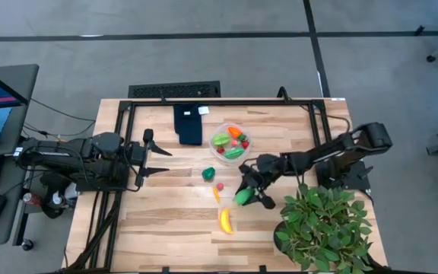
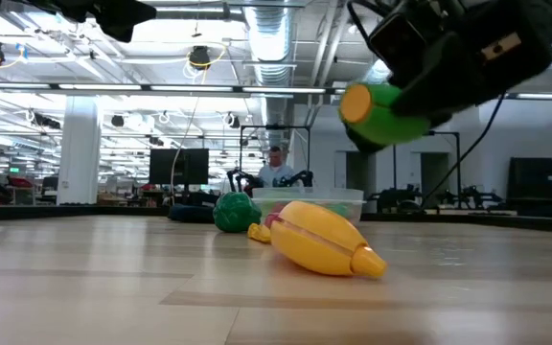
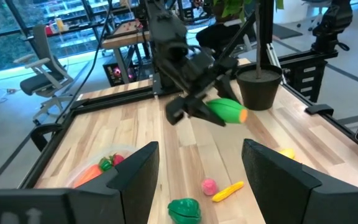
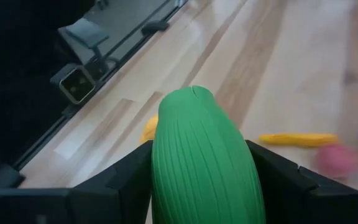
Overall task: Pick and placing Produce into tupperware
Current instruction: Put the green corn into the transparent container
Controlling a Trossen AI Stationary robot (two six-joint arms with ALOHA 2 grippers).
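Observation:
The green ribbed piece's end (image 1: 241, 198) is free past the gripper's fingers and the tupperware (image 1: 232, 142) is open on top. My right gripper keeps going over the tupperware's rim and lets go inside.
My right gripper (image 1: 251, 190) is shut on a green ribbed toy piece with an orange end (image 2: 379, 115), held above the table near the potted plant. The clear round tupperware (image 1: 232, 141) stands at the table's far middle with several produce pieces in it. On the table lie a green piece (image 1: 208, 173), a small pink-red piece (image 1: 220, 186), a thin orange-yellow piece (image 1: 216, 195) and a yellow banana (image 1: 225, 221). My left gripper (image 1: 162, 161) is open and empty at the table's left, pointing toward the right. My right gripper pinches the green piece's two ribbed sides (image 4: 166, 168) between its two fingers (image 4: 126, 180). The piece lies along the fingers, and its rounded end sticks out past them. The piece is lifted clear of the table (image 2: 391, 125), roughly level, orange end toward the near side.
A dark blue folded cloth (image 1: 189, 124) lies left of the tupperware at the far edge. A big leafy potted plant (image 1: 325, 228) stands at the near right corner, close to my right arm. A black frame (image 1: 120, 152) runs along the table's left and far edges.

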